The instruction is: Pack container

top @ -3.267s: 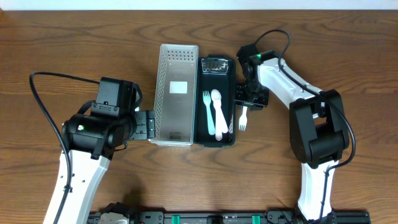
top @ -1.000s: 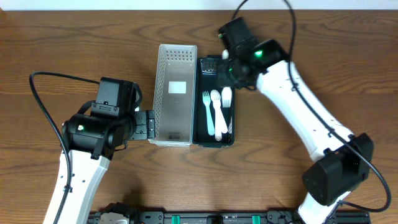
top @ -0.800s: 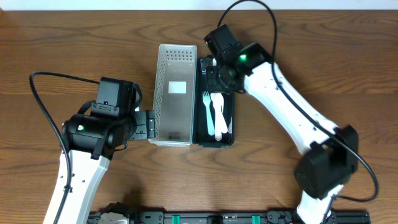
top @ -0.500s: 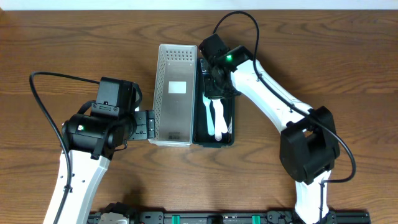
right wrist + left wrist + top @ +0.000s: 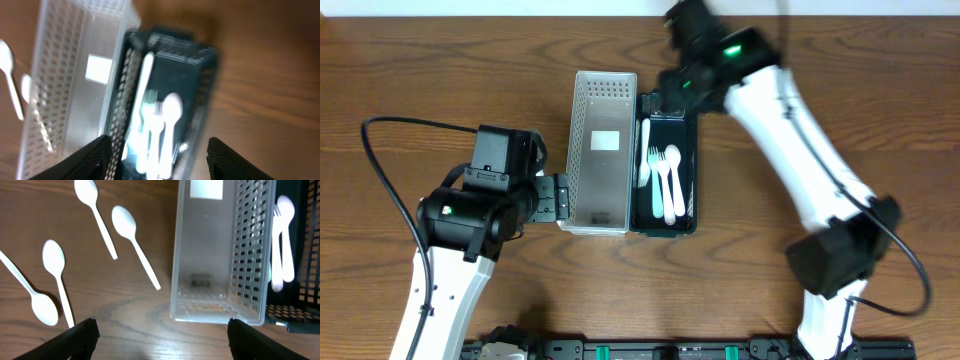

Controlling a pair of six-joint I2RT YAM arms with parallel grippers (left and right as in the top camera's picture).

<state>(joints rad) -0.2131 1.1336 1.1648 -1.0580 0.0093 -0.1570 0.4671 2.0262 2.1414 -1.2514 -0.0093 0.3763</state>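
The grey container is standing next to the nearest spoon's handle [image 5: 152, 276], so next my left gripper closes and pushes the container's side [image 5: 179, 222] away before it picks up spoons.
A black container [image 5: 692, 222] holds white and pale blue plastic cutlery [image 5: 666, 172]; one white piece [image 5: 644, 152] leans along its left wall. A grey perforated container [image 5: 603, 150] stands against its left side, empty. My right gripper [image 5: 675, 88] is open and empty above the black container's far end; its blurred wrist view shows the black container [image 5: 192, 70] and the cutlery [image 5: 159, 125] between the fingers [image 5: 160, 160]. My left gripper [image 5: 563, 198] is open and empty by the grey container's near left corner [image 5: 220, 310], fingers wide apart [image 5: 162, 340].
Several white plastic spoons [image 5: 132, 240] lie on the wooden table left of the grey container, seen in the left wrist view and hidden under my left arm in the overhead view. Black cables loop off both arms.
My right arm carried a white fork from the table right of the black container into it, let go, and pulled back toward the far end. The left arm barely moved.
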